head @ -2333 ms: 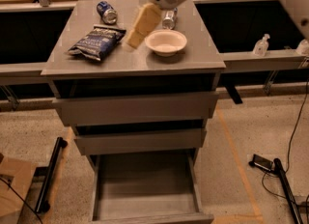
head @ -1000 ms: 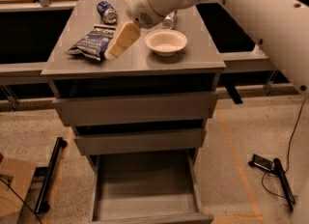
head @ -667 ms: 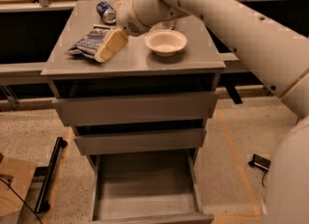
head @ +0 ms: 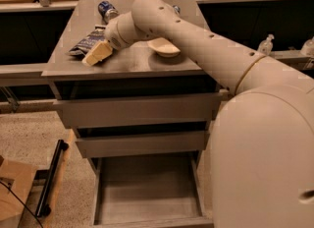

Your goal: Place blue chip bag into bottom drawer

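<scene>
My gripper will lift the blue chip bag (head: 87,41) by its near end, and the bag should stick out sideways and keep its shape because its body (head: 78,47) looks plump.
The blue chip bag (head: 82,44) lies on the left part of the grey cabinet's top (head: 127,62), dark navy with white lettering. My gripper (head: 98,53) is low over the bag's near right end, touching or almost touching it, and hides that part. The arm reaches in from the right across the cabinet top. The bottom drawer (head: 147,187) is pulled out below, its flat grey floor bare. The two shallower drawers above it are shut or nearly shut.
A white bowl (head: 166,48) sits mid-top, partly behind my arm. A small blue can (head: 106,10) lies on its side at the back left. My arm's bulk (head: 265,143) fills the right foreground. A black stand (head: 51,178) and cardboard (head: 12,187) lie on the floor at left.
My gripper has swung left from beside the bowl and come down onto the near end of the chip bag. The view has not shifted. The bag and the drawer have not moved.
</scene>
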`<state>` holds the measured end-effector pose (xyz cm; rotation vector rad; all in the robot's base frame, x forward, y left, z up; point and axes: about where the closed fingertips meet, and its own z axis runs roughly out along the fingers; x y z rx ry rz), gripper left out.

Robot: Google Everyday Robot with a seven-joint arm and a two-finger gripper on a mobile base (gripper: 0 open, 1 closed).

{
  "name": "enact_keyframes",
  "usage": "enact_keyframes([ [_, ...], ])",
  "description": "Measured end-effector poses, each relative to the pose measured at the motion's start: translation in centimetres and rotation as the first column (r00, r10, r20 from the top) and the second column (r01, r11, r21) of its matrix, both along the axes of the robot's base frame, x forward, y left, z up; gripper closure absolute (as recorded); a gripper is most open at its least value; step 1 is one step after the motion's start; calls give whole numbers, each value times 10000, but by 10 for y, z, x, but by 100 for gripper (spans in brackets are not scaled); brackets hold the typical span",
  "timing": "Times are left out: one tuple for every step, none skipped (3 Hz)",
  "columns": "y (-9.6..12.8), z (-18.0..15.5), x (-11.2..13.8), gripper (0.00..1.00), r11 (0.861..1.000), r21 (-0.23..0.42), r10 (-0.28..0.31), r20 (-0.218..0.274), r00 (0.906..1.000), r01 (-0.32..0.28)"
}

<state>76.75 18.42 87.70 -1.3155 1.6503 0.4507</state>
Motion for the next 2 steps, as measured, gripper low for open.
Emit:
enact_keyframes([
  [16,-31,20,0,9986,325,-396,-750,9964,421],
  [22,-42,29,18,9954,747,-518,-1087,9927,601],
])
